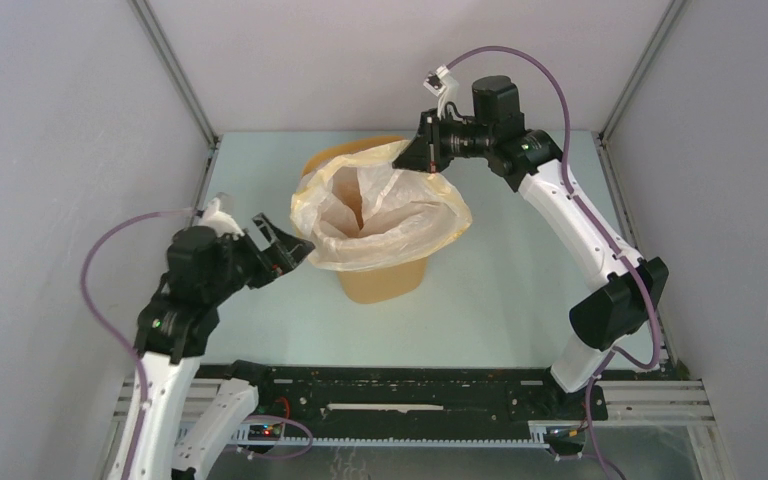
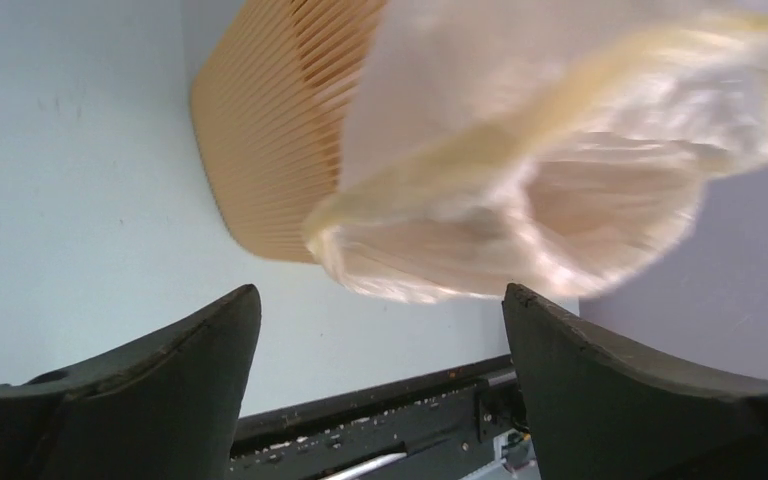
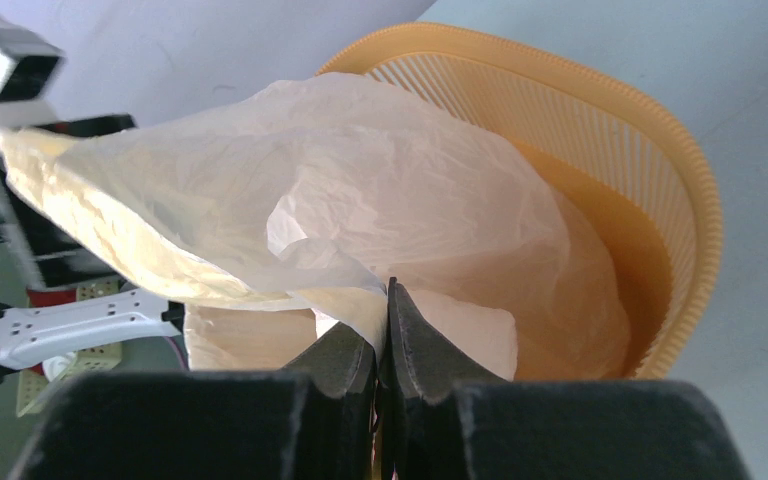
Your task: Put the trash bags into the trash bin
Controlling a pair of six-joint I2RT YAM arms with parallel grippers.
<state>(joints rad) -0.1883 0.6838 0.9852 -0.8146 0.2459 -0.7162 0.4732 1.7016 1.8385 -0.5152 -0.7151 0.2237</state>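
The trash bin's far rim (image 1: 348, 149) sticks out behind the bag, so my left gripper should grab the bag's loose edge (image 1: 303, 194) and help my right gripper stretch it over.
The yellow-orange ribbed trash bin (image 1: 385, 282) stands upright mid-table. The cream translucent trash bag (image 1: 380, 215) sits in its mouth, with its opening spread wide and its edge draped over the rim. At the bin's far right rim, my right gripper (image 1: 428, 150) is shut on a fold of the bag's edge. In the right wrist view the film of the bag (image 3: 340, 190) is pinched between the closed fingers of that gripper (image 3: 382, 315), in front of the bin (image 3: 650, 170). My left gripper (image 1: 285, 245) is open just left of the bag and holds nothing. Its wrist view shows the gripper (image 2: 380, 300) below the bag (image 2: 560, 170) and bin (image 2: 280, 130).
A black rail (image 1: 410, 390) runs along the table's near edge between the arm bases. Grey enclosure walls with metal posts (image 1: 175, 70) close in the left, back and right. The left arm's white link (image 3: 70, 325) shows beyond the bag in the right wrist view.
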